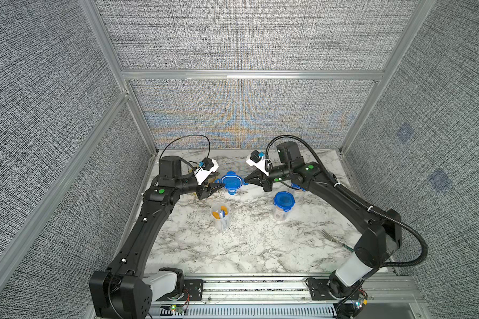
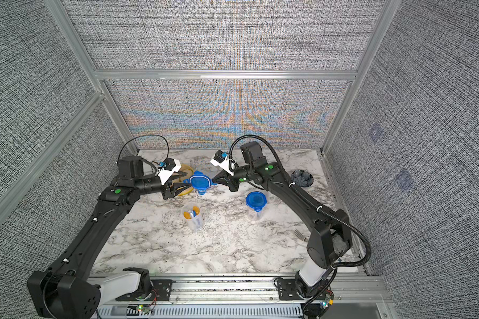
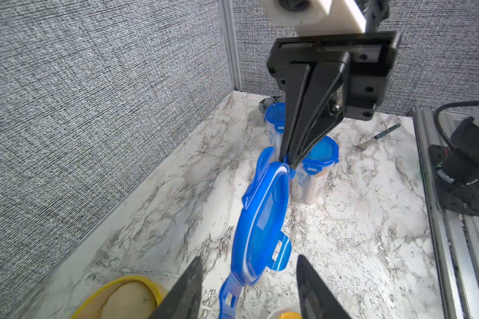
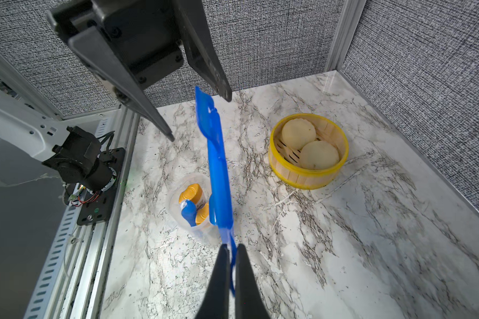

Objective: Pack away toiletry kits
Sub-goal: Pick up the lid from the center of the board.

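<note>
The blue clip lid's bottom side is facing me, so my left gripper needs to hold the lid's opposite tab. My right gripper should meanwhile take a new grip to turn the lid's bottom side down.
A blue clip lid hangs in the air between both arms, over the back of the marble table. My right gripper is shut on one of its tabs. My left gripper is open, its fingers on either side of the opposite tab without touching it. In front of the lid stands an open clear jar with orange-capped bottles and a small blue-white item inside. To the right is a jar closed with a blue lid. Another closed jar stands behind it, partly hidden by the right arm.
The yellow steamer with buns sits at the back left, just behind the left gripper. A dark patterned bowl is at the back right. A fork lies near the right arm's base. Grey walls enclose three sides.
</note>
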`<control>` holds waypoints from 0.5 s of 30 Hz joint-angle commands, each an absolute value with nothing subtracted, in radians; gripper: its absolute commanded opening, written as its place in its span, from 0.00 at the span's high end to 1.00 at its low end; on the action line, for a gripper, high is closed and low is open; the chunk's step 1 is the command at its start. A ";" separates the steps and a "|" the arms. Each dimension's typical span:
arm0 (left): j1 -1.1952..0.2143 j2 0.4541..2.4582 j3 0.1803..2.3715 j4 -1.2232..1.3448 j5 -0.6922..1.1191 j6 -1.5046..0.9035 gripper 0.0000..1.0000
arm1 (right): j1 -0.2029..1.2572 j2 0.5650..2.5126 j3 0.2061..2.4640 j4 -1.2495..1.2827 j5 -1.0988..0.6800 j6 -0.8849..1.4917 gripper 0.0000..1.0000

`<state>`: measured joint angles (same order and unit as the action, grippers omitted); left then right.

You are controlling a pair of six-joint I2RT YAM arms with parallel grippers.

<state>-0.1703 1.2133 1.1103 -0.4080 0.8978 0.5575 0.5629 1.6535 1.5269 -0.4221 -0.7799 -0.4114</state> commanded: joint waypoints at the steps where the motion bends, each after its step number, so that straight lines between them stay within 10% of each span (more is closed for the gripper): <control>1: -0.170 1.224 1.124 -0.445 0.942 0.602 0.52 | 0.563 1.658 1.534 -0.440 -0.855 -0.467 1.00; 12: -0.174 1.256 1.142 -0.445 1.018 0.601 1.00 | 0.563 1.661 1.528 -0.377 -0.853 -0.425 0.99; 15: -0.173 1.260 1.158 -0.426 0.988 0.615 1.00 | 0.563 1.620 1.491 -0.306 -0.783 -0.350 0.71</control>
